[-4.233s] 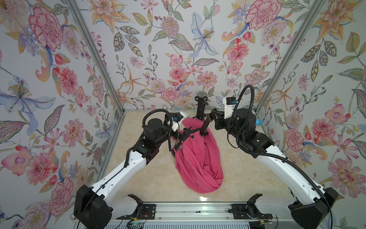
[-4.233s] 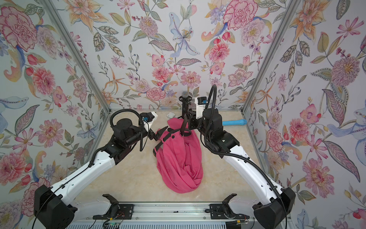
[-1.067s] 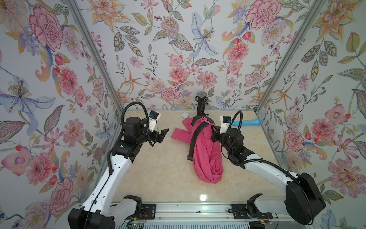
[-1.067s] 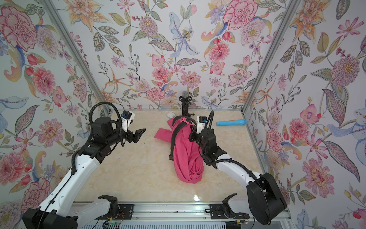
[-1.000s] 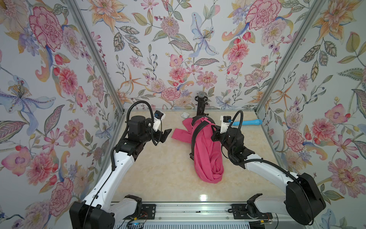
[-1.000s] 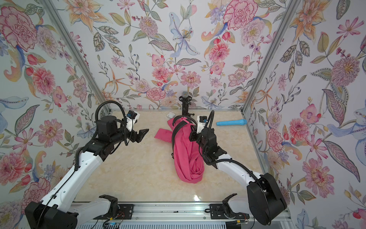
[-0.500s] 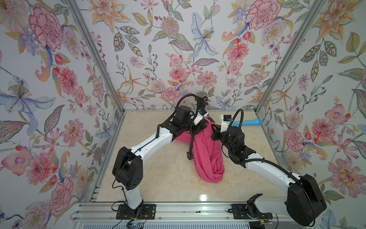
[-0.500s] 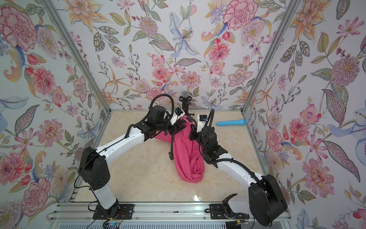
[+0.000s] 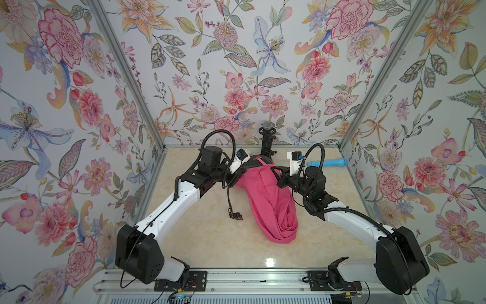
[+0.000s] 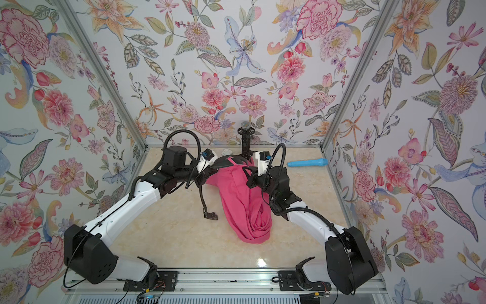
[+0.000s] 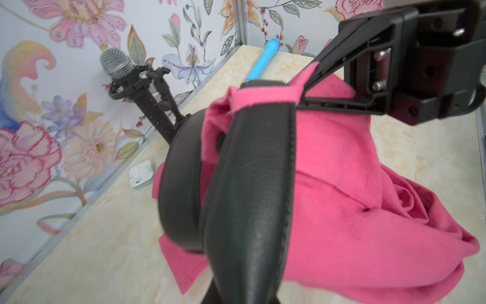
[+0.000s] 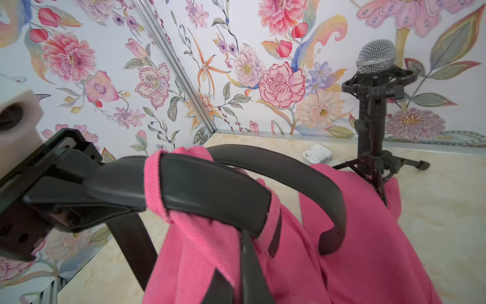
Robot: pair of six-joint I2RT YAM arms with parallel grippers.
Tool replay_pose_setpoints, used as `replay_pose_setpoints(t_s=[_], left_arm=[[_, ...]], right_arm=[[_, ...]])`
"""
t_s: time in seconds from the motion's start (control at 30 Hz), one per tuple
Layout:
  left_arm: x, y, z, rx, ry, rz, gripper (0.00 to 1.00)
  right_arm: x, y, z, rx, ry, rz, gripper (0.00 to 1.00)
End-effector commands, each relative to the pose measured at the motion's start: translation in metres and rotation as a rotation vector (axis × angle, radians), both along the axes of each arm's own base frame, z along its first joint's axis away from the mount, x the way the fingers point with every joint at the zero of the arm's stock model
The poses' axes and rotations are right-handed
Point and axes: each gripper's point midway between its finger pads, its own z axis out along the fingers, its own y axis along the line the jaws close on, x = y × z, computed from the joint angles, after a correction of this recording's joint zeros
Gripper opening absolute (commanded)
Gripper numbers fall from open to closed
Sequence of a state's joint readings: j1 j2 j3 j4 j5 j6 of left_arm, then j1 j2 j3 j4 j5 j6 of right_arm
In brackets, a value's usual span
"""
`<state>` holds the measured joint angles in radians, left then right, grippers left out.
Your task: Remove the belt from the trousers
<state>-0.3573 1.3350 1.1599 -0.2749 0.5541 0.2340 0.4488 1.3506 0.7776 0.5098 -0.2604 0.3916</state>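
Observation:
My right gripper should pull the waistband away while my left gripper takes the belt [image 12: 126, 177] beside the pink loops [image 12: 155, 185] and pulls, because the belt still goes through the loops.
The pink trousers [image 9: 271, 202] lie bunched on the table's middle, waist end lifted toward the back. The black belt [image 9: 252, 164] arcs over the waistband and runs through a pink loop [image 12: 152, 184]. Its free end hangs down to the buckle [image 9: 236, 215], which rests on the table left of the trousers. My left gripper [image 9: 234, 177] is shut on the belt just left of the waistband; in the right wrist view the left gripper [image 12: 123, 189] pinches the strap beside the loop. My right gripper [image 9: 279, 177] is shut on the trousers' waistband, with pink fabric between the right gripper's [image 11: 302, 96] fingers.
A microphone on a small tripod [image 9: 267, 139] stands at the back wall right behind the trousers. A blue tube [image 9: 327, 163] lies at the back right and a small white case [image 10: 226, 151] at the back. Floral walls close in on three sides.
My left arm swung in from the left to the waistband and its gripper closed on the belt. The belt's buckle end has shifted left and down onto the table. The right gripper kept its hold.

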Motion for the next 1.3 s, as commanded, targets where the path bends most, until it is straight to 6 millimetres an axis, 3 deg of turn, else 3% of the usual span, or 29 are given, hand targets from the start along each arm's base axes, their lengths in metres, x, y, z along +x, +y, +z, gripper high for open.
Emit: replay_pose_setpoints(t_s=[0.0, 0.2, 0.37, 0.43, 0.5, 0.6, 0.67, 0.73, 0.83, 0.97, 1.27], left_arm=[[0.013, 0.094, 0.037, 0.008, -0.184, 0.306, 0.00], [0.016, 0.099, 0.026, -0.004, -0.180, 0.337, 0.00], [0.024, 0.086, 0.007, -0.048, -0.172, 0.279, 0.00], [0.023, 0.080, 0.002, -0.074, -0.176, 0.251, 0.04], [0.022, 0.078, -0.001, -0.073, -0.183, 0.236, 0.24], [0.014, 0.070, -0.001, -0.023, -0.194, 0.190, 0.64], [0.005, 0.050, 0.006, 0.044, -0.237, 0.137, 0.78], [-0.003, 0.026, 0.014, 0.115, -0.289, 0.092, 0.85], [-0.004, -0.012, 0.029, 0.151, -0.322, 0.015, 0.86], [0.016, -0.058, 0.043, 0.180, -0.348, -0.065, 0.85], [0.073, -0.151, 0.005, 0.421, -0.355, -0.201, 0.83]], right_arm=[[0.050, -0.157, -0.062, -0.086, 0.178, -0.652, 0.00], [0.050, -0.152, -0.063, -0.072, 0.186, -0.626, 0.00], [0.042, -0.129, -0.046, -0.027, 0.119, -0.519, 0.00], [0.038, -0.122, -0.036, -0.033, 0.087, -0.492, 0.00], [0.034, -0.116, -0.024, -0.031, 0.050, -0.470, 0.00], [0.027, -0.108, -0.006, -0.044, -0.010, -0.447, 0.00], [0.023, -0.103, 0.002, -0.057, -0.038, -0.430, 0.00], [0.020, -0.097, 0.007, -0.073, -0.059, -0.413, 0.00], [0.016, -0.088, 0.009, -0.107, -0.071, -0.394, 0.00], [0.010, -0.080, 0.007, -0.125, -0.071, -0.371, 0.00], [-0.008, -0.067, 0.003, -0.152, -0.057, -0.306, 0.00]])
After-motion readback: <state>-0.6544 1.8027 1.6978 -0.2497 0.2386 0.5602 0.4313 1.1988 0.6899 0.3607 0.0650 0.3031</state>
